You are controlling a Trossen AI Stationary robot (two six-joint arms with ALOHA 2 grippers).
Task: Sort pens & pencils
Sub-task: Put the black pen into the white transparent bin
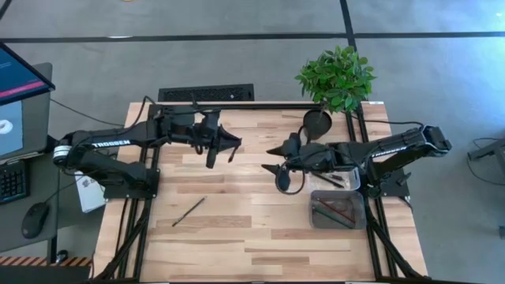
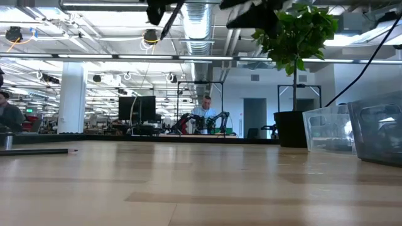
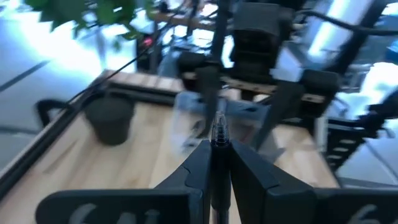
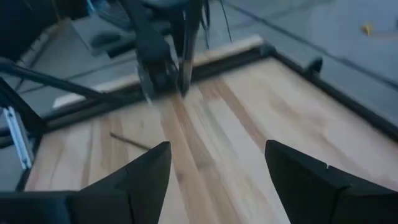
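Note:
The clear bins (image 1: 338, 207) are out of the left gripper's reach, next to the robot's right arm, so the right gripper should grab the pen by its exposed tip (image 3: 220, 124) and carry it over.
My left gripper (image 1: 232, 143) hovers high over the far middle of the table, shut on a dark pen (image 3: 219, 127); both show at the top of the low view (image 2: 168, 17). My right gripper (image 1: 273, 160) is open, facing it from the right with a small gap between them, and it touches nothing (image 4: 217, 149). One dark pencil (image 1: 189, 211) lies flat on the wood left of centre (image 2: 38, 151) (image 4: 130, 142). Reddish sticks lie in a clear bin (image 1: 338, 211). Dark ones lie in the bin beside it (image 1: 346, 180). My left gripper pinches the pen between its two shut fingers (image 3: 199, 165), with the pen lying crosswise to them. The pen's tip (image 3: 219, 118) sticks out past the fingertips toward the right arm. The pen is lifted clear of the table.
A potted plant (image 1: 338, 75) stands at the far right corner, in a dark pot (image 1: 317, 122). The two clear bins (image 2: 352, 132) sit along the right edge. A keyboard and a mouse (image 1: 35, 219) lie off the table's left side. A person sits far behind in the room (image 2: 206, 110).

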